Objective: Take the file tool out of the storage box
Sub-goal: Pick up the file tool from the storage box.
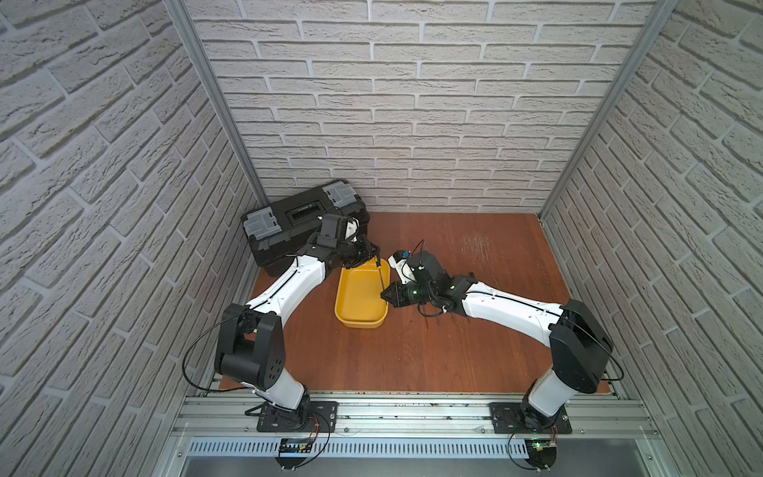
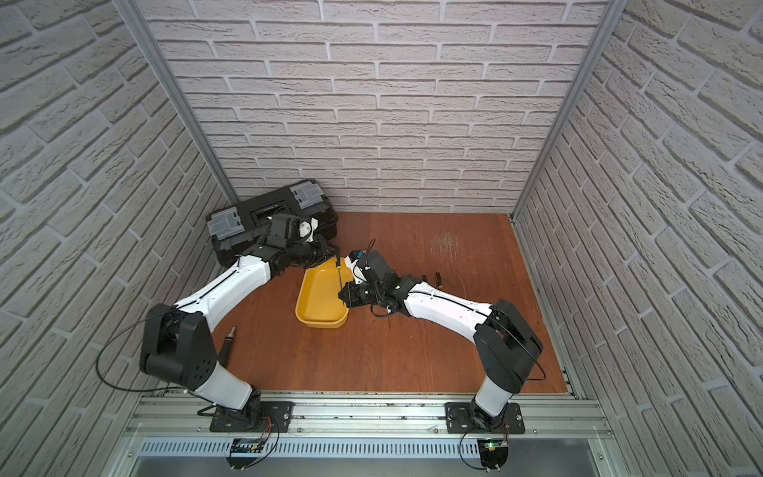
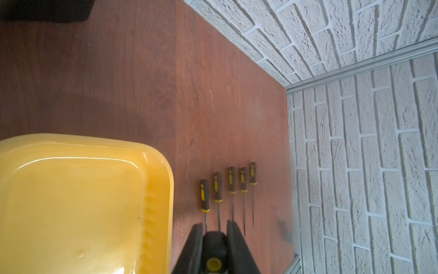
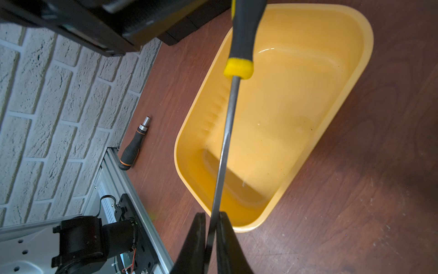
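The robot's right gripper is on the file tool body's tip, so next the left gripper lets go of the file tool's handle before the right gripper puts the file tool down beside the other files.
The file tool has a black handle with a yellow collar and a thin grey shaft. It hangs slanted over the yellow storage box, whose inside shows nothing else. My left gripper is shut on the handle's butt end, over the box's far corner. Over the box's right rim, my right gripper has its fingers closed against the shaft's tip. In both top views the file spans the gap between the two grippers.
A large black toolbox with grey latches sits at the back left, close behind the left wrist. Several similar files lie in a row on the wood to the right of the box. A black driver handle lies near the left wall.
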You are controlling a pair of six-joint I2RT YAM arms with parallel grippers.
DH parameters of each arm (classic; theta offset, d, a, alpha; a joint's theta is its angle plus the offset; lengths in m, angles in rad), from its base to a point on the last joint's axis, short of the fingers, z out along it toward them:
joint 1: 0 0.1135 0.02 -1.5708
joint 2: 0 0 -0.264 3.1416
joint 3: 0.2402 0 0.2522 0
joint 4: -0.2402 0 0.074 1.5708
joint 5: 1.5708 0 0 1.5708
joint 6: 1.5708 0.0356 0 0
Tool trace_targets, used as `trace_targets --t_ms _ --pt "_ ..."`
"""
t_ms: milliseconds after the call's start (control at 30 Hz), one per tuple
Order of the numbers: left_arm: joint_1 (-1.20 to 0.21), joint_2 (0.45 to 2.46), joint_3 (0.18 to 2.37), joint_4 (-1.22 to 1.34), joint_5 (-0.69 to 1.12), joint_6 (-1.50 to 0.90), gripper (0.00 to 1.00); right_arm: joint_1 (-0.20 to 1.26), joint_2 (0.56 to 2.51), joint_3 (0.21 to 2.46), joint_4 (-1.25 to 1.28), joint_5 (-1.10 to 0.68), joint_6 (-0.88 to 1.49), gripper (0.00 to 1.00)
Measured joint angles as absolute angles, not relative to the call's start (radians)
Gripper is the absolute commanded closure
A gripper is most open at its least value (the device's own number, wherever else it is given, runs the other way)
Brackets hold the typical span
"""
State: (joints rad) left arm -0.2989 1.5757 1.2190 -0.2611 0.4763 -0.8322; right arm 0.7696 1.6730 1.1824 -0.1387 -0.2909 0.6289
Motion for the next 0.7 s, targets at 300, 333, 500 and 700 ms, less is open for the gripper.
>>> trace_targets --t_ms 300,333,500,700 --pt "-0.288 1.562 1.210 -0.261 0.484 -0.833 0.83 0.764 1.680 1.186 -0.149 -0.281 0.640 0.97" --pt "-0.288 1.562 1.209 -0.260 0.484 -0.833 0.80 0.763 1.680 1.186 -0.150 -0.281 0.640 0.97" --pt "-0.284 1.562 1.204 -0.257 0.488 -0.836 0.62 0.765 1.680 1.186 -0.158 -0.279 0.635 0.97" --pt "-0.276 1.562 1.201 -0.260 0.491 -0.832 0.52 0.770 1.678 1.186 -0.201 -0.228 0.634 0.97"
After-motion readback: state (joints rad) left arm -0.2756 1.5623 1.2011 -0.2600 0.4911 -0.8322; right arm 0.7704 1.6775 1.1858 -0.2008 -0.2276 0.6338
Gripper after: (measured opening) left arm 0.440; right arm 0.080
